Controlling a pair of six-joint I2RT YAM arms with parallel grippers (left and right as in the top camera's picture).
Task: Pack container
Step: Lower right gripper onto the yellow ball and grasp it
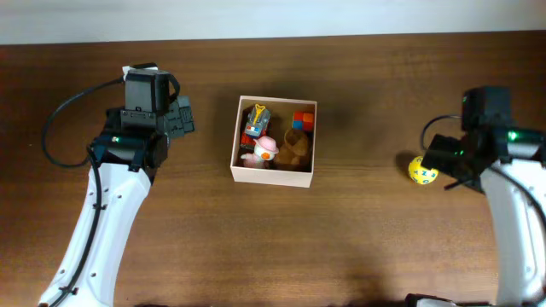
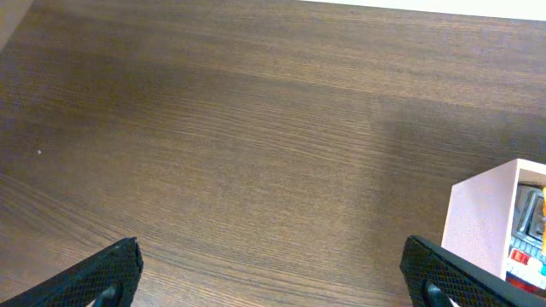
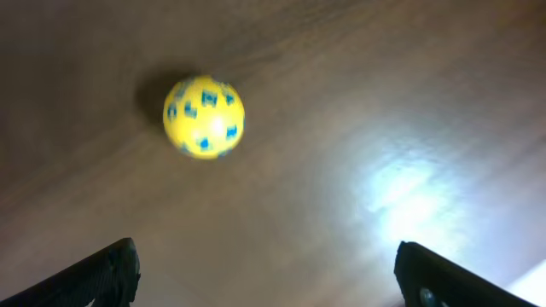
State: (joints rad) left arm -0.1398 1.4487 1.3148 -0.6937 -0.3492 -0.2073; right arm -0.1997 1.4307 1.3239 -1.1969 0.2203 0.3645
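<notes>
The yellow ball [image 1: 421, 170] is lying free in front of my right gripper's wide-open fingers. I keep moving down toward it until the fingers are on either side of it, and then close them.
The container [image 1: 271, 176], a square white-walled box, stands mid-table with several small toys inside: a toy car [image 1: 255, 121], a red and blue block [image 1: 303, 120], a brown figure [image 1: 296, 147] and a pink-white figure [image 1: 264, 151]. My left gripper [image 1: 180, 118] is open and empty, left of the box. In the left wrist view it [image 2: 273, 277] spans bare wood, and the container's wall [image 2: 482, 217] shows at the right. A yellow ball with blue marks [image 1: 422, 170] lies at the right. My right gripper [image 1: 444, 159] hovers open beside it. In the right wrist view the ball [image 3: 203, 117] lies ahead of the open gripper [image 3: 269, 273], apart from both fingers.
The dark wooden table [image 1: 358, 247] reaches a pale strip along its far edge [image 1: 341, 17]. A black cable [image 1: 60, 115] loops beside the left arm. A bright glare spot [image 3: 401, 192] marks the wood in the right wrist view.
</notes>
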